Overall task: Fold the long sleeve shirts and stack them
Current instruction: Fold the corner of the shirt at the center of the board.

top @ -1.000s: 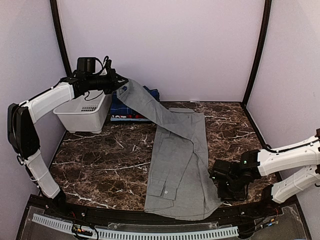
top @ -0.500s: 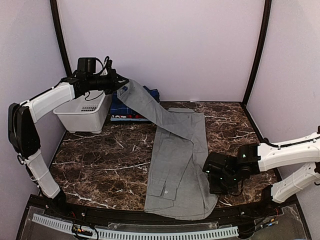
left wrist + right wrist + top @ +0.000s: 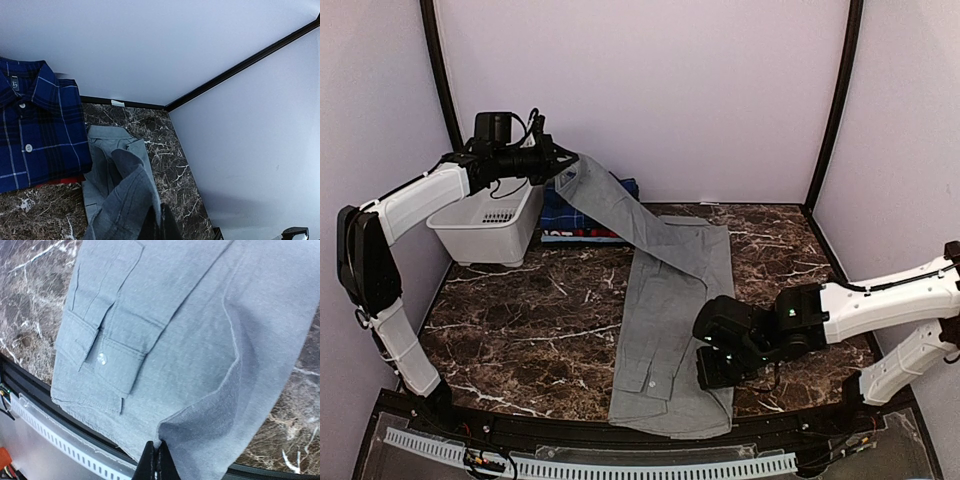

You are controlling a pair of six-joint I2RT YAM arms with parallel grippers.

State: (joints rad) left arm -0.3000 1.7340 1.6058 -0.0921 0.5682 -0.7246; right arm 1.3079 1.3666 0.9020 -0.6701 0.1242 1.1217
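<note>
The hem corner (image 3: 174, 432) is over the body of the grey shirt, so my right gripper should next go toward the near hem (image 3: 670, 425) and let go once the folded side lies flat.
A light grey long sleeve shirt (image 3: 665, 300) lies lengthwise on the marble table. My left gripper (image 3: 563, 166) holds one of its sleeves raised at the back left and is shut on the cloth (image 3: 120, 200); in the left wrist view the gripper (image 3: 160, 227) pinches a fold. My right gripper (image 3: 706, 376) is shut on the shirt's near right hem corner, lifted over the shirt body; in the right wrist view the gripper (image 3: 159, 456) clamps that edge, and the shirt (image 3: 190, 315) shows a buttoned cuff (image 3: 102, 358). A dark blue plaid shirt (image 3: 35, 135) lies folded at the back.
A white plastic basket (image 3: 485, 225) stands at the back left beside the plaid shirt (image 3: 570, 215), which rests on something red (image 3: 60, 180). The table's front edge and a slotted white rail (image 3: 65, 440) run just below the grey shirt's hem.
My right gripper has closed on the shirt's right hem corner and carried it leftward over the shirt body. The left arm has kept the sleeve raised in place.
</note>
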